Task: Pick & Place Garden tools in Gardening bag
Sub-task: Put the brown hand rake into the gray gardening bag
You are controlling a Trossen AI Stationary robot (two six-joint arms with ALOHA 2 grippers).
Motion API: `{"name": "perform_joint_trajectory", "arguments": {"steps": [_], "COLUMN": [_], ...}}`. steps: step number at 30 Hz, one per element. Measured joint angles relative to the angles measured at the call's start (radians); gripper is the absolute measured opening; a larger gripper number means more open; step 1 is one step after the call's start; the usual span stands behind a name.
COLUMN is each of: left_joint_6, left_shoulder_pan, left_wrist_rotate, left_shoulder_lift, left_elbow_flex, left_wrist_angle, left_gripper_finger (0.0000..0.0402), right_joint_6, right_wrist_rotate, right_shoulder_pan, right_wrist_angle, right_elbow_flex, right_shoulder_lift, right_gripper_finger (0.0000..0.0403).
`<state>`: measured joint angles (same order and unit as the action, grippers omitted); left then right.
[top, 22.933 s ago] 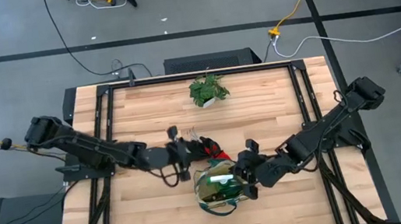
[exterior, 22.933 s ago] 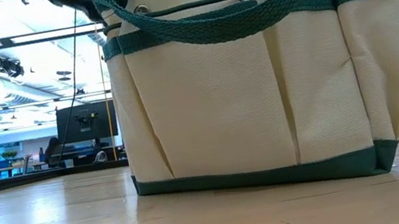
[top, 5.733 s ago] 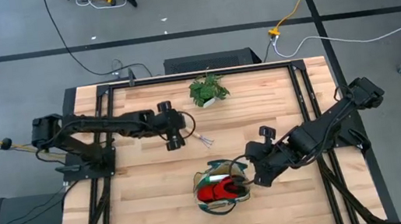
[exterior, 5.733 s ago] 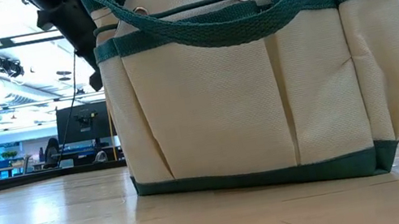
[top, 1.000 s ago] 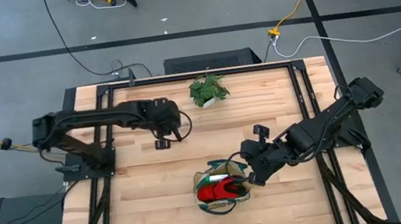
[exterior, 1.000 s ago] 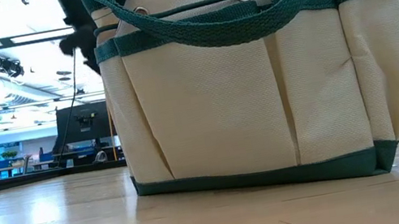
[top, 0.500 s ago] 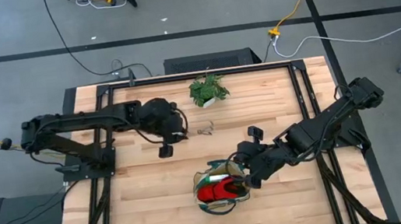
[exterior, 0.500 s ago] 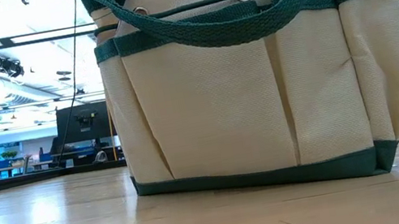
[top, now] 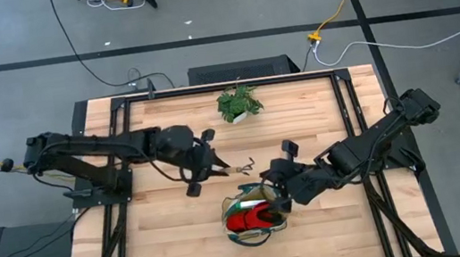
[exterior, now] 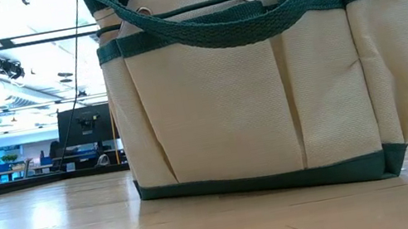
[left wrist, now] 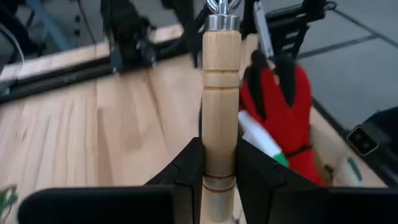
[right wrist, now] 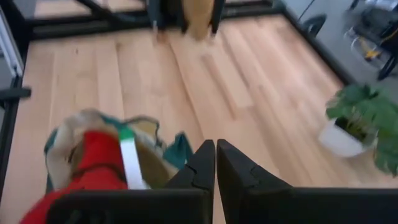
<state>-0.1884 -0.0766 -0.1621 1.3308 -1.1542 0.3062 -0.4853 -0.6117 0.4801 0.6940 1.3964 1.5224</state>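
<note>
The back end of the hand rake's handle [left wrist: 219, 182] is covered by my left gripper, so my right gripper should open and grab the handle near the hand rake's metal collar [left wrist: 222, 23].
The hand rake [top: 237, 169], with a pale wooden handle and metal prongs, hangs above the table just left of the gardening bag's far rim, and my left gripper [top: 214, 168] is shut on it. The beige, green-trimmed bag [top: 254, 215] stands near the table's front edge. It fills the low view [exterior: 257, 80]. Inside it lie red gloves [left wrist: 281, 109] and the green spray bottle [right wrist: 129, 163]. My right gripper [right wrist: 216, 163] is shut at the bag's right rim [top: 277, 196]. Pruning shears do not show. My left gripper pinches the rake's wooden handle [left wrist: 221, 134] between its two fingers, well back from the metal collar [left wrist: 222, 22]. It comes slanting down from the table's left, and the handle runs along the fingers and out past them. The rake is clear of the table, prongs toward my right gripper. My right gripper is by the bag's green trim [right wrist: 180, 151]; I cannot tell whether it touches it.
A potted plant [top: 239, 103] stands at the table's far middle. Bare wood [top: 317, 107] lies between the plant and the bag. Black rails [top: 128, 143] frame the table's sides.
My left gripper has raised the rake, with hardly any move sideways. It has tipped from pointing down to nearer level, so the prongs now point right, toward my right gripper.
</note>
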Motion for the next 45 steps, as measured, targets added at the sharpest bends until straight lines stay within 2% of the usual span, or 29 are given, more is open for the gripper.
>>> {"name": "perform_joint_trajectory", "arguments": {"steps": [7,25,37,45], "left_joint_6": [-0.003,-0.005,-0.013,-0.027], "left_shoulder_pan": [-0.019,-0.019,-0.018,-0.019], "left_wrist_rotate": [0.003,0.037,0.039,0.033], "left_shoulder_lift": [0.0,-0.005,-0.006,-0.036], "left_elbow_flex": [0.0,0.0,0.0,0.0], "left_wrist_angle": [-0.115,-0.243,-0.279,-0.286], "left_gripper_finger": [0.0074,0.0074,0.0074,0.0074], "right_joint_6": [0.128,0.482,0.512,0.529], "right_wrist_rotate": [-0.091,-0.19,-0.182,-0.166], "right_shoulder_pan": [0.0,-0.002,-0.024,-0.028], "right_wrist_angle": [-0.165,-0.505,-0.566,-0.584], "right_elbow_flex": [0.0,0.0,0.0,0.0], "right_shoulder_lift": [0.0,0.0,0.0,0.0], "right_gripper_finger": [0.0017,0.0017,0.0019,0.006]}}
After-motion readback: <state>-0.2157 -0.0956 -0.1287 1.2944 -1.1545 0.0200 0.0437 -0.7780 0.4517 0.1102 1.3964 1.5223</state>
